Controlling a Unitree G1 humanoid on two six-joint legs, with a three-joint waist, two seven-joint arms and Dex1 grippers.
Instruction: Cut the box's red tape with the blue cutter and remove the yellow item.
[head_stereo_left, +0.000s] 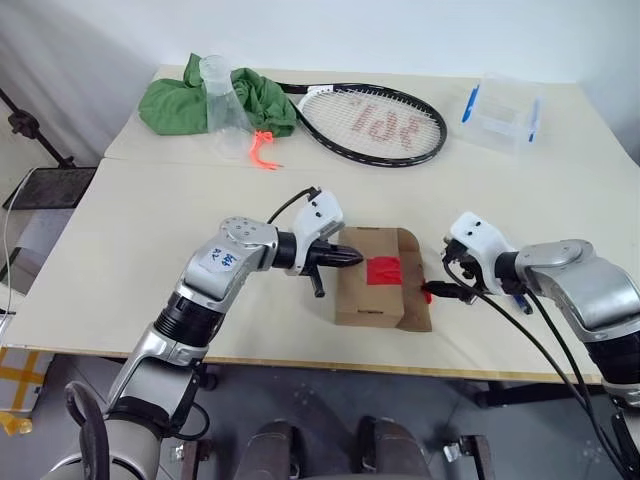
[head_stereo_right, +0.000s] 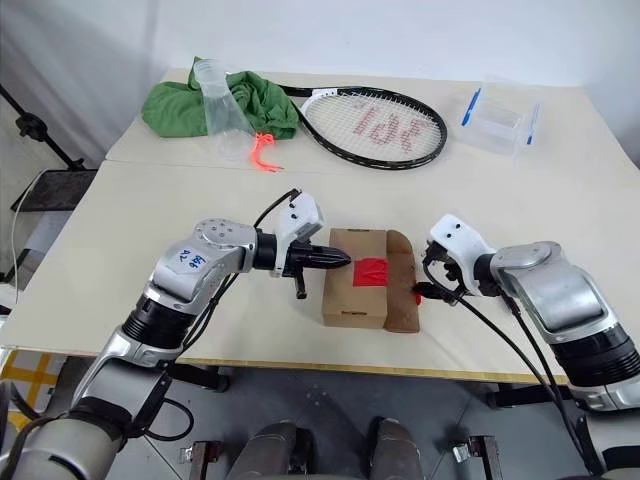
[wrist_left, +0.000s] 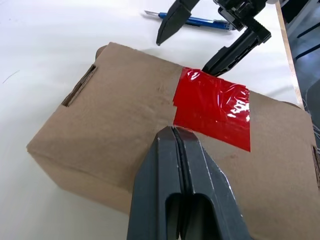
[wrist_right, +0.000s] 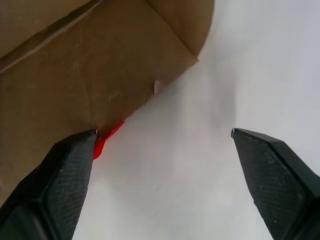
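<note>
My gripper will swing the box flap (head_stereo_left: 415, 284) wide open when it pulls, because a severed red tape end (head_stereo_left: 429, 294) sits on the flap's edge, apart from the box's top.
The brown cardboard box (head_stereo_left: 372, 297) lies near the table's front edge, with the red tape (head_stereo_left: 383, 270) across its top seam. My left gripper (head_stereo_left: 347, 258) is shut with nothing in it, its tips (wrist_left: 172, 132) at the box's top, at the tape's left edge. My right gripper (wrist_right: 164, 132) stands open at the box's right side, low by the table, one finger (wrist_right: 65, 175) at a red tape end (wrist_right: 107, 137) under a flap. The blue cutter (wrist_left: 200, 21) lies on the table beyond the right gripper. The yellow item is out of sight inside the box.
At the back lie a tennis racket (head_stereo_left: 375, 122), a green cloth (head_stereo_left: 185, 100) with a clear flask (head_stereo_left: 225, 110) and an orange cord (head_stereo_left: 262, 152), and a clear container with blue clips (head_stereo_left: 503, 110). The table's front edge (head_stereo_left: 300, 362) runs just in front of the box.
</note>
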